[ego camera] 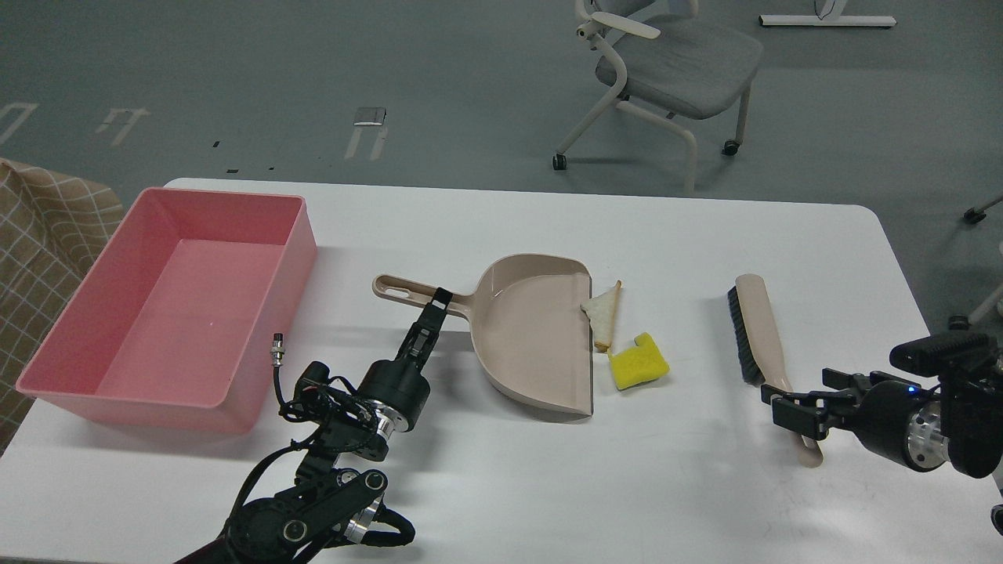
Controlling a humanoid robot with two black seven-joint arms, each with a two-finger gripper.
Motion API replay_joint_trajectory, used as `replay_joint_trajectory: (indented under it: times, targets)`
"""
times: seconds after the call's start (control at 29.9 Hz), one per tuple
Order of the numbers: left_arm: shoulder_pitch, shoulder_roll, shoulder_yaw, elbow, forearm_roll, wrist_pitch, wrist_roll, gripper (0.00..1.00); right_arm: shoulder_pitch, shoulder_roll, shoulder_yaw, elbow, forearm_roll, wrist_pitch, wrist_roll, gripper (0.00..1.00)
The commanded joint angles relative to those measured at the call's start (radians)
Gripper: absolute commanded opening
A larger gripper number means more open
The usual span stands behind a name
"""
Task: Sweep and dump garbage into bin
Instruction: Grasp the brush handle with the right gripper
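Note:
The yellow sponge (639,363) lies next to the bread slice at the dustpan's low edge (592,362), so the two will slide in together when the robot pushes the brush.
The garbage is two pieces. A triangular bread slice (603,313) leans at the open lip of the beige dustpan (529,337), and a yellow sponge block (639,365) lies just right of that lip. The pink bin (180,313) stands empty at the table's left. My left gripper (437,304) is shut on the dustpan's handle. A beige brush (756,329) with black bristles lies to the right. My right gripper (803,406) is open, with its fingers on either side of the lower end of the brush handle.
The white table (705,235) ends just right of the brush. A loose cable with a metal plug (277,354) hangs between the bin and my left arm. A grey office chair (674,63) stands on the floor beyond the table. Checked fabric (39,235) lies left of the bin.

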Motion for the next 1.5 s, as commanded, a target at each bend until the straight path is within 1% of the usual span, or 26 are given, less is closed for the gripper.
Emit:
replay_joint_trajectory:
  times: [0.0, 0.5, 0.57, 0.64, 0.67, 0.7, 0.74, 0.77, 0.84, 1.14, 1.47]
  targets:
    - [-0.001, 0.002, 0.0, 0.0, 0.0, 0.0, -0.003, 0.19, 0.003, 0.028, 0.001, 0.0, 0.0, 0.0, -0.002, 0.96]
    - [-0.004, 0.002, 0.0, 0.0, 0.0, 0.0, -0.006, 0.19, 0.001, 0.071, 0.001, -0.014, 0.0, 0.0, -0.008, 0.94]
    - [-0.004, 0.002, 0.0, 0.0, 0.0, 0.0, -0.006, 0.19, 0.001, 0.075, 0.001, -0.015, 0.0, 0.0, -0.009, 0.92]
    - [-0.002, 0.002, 0.0, 0.0, 0.0, 0.0, -0.006, 0.19, 0.0, 0.078, 0.005, -0.026, 0.0, 0.0, -0.009, 0.87]
    - [-0.002, 0.002, 0.0, 0.0, 0.0, 0.0, -0.006, 0.19, 0.0, 0.078, 0.005, -0.026, 0.0, 0.0, -0.009, 0.87]
    - [-0.002, 0.002, 0.0, 0.0, 0.0, 0.0, -0.006, 0.19, 0.0, 0.078, 0.005, -0.028, 0.0, 0.0, -0.009, 0.84]
    - [-0.002, 0.002, 0.0, 0.0, 0.0, 0.0, -0.006, 0.19, 0.0, 0.078, 0.003, -0.028, 0.0, 0.0, -0.009, 0.83]
    - [-0.001, 0.002, 0.0, 0.0, 0.0, 0.0, -0.006, 0.19, 0.0, 0.078, 0.005, -0.029, 0.0, 0.0, -0.009, 0.79]
    - [-0.001, 0.002, 0.0, 0.0, 0.0, 0.0, -0.005, 0.19, 0.001, 0.078, 0.003, -0.037, 0.0, 0.0, -0.011, 0.77]
    - [0.001, 0.002, 0.0, 0.0, 0.0, 0.0, -0.006, 0.18, 0.003, 0.088, 0.001, -0.051, 0.0, 0.0, -0.011, 0.74]
    - [0.007, 0.001, 0.0, 0.0, 0.0, 0.0, -0.005, 0.17, 0.011, 0.094, 0.003, -0.051, 0.0, 0.0, -0.011, 0.61]
